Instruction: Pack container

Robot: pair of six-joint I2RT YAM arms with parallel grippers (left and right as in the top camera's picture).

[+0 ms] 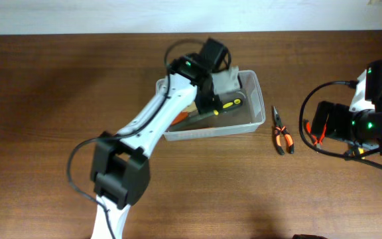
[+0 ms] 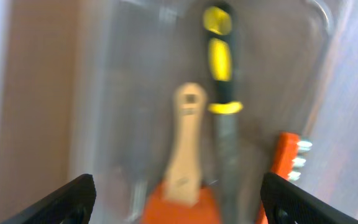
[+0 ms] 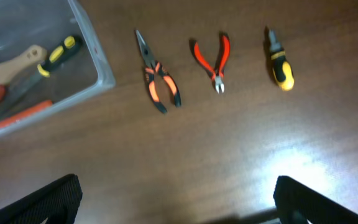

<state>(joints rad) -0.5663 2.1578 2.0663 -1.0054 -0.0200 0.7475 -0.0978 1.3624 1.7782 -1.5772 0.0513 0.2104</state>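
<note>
My left gripper should back away from over the container (image 1: pixel 234 118) while my right gripper, which has the long-nose pliers beside it, takes the pliers (image 1: pixel 280 128).
The clear plastic container (image 1: pixel 212 134) stands at the middle of the table. It holds a tool with a yellow-and-black handle (image 1: pixel 229 103), a scraper with a wooden handle and orange blade (image 2: pixel 185 143) and an orange bit holder (image 2: pixel 284 155). My left gripper (image 2: pixel 179 205) is open and empty, hovering over the container's inside (image 1: pixel 207 83). My right gripper (image 3: pixel 179 199) is open and empty above the table at the right. Orange-and-black long-nose pliers (image 3: pixel 157 78) lie just right of the container (image 3: pixel 98 62).
Red-handled cutters (image 3: pixel 215 59) and a stubby yellow-and-black screwdriver (image 3: pixel 280 62) lie on the table to the right of the pliers (image 1: pixel 282 131). The right arm partly covers them in the overhead view. The left arm stretches from the front edge up to the container.
</note>
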